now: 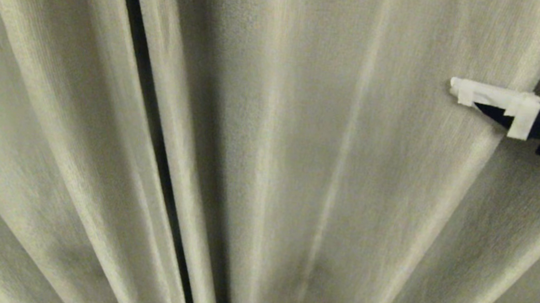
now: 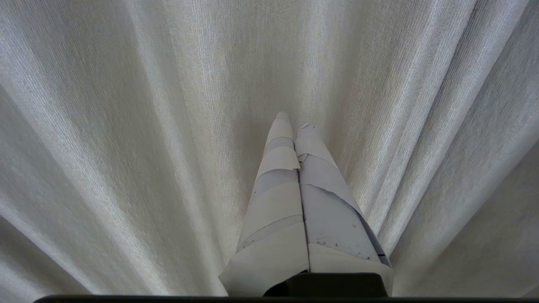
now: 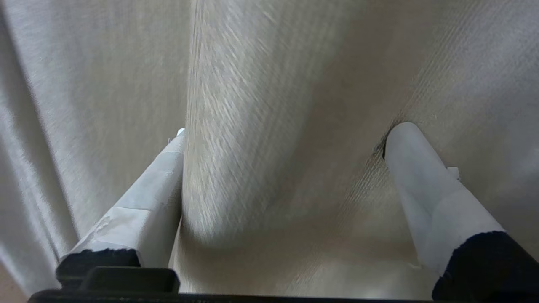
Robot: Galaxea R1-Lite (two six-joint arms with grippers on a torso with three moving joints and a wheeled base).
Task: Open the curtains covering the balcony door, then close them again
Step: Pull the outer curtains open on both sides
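Note:
The curtain will flatten before the dark slit opens wide when the robot pulls, because loose pleats hang between the bulging fold and the slit.
Cream-beige pleated curtains fill the head view. A thin dark slit runs between two panels left of centre. The balcony door is hidden behind the fabric. My right gripper reaches in from the right edge, level with the upper part of the cloth. In the right wrist view the right gripper stands open, its white-taped fingers wide apart on either side of a bulging fold of the curtains. My left gripper is shut and empty, pointing at the curtains without holding them.
Fabric covers everything ahead in all three views. Apart from a small patch of floor in the bottom left corner of the right wrist view, no wall or other object shows.

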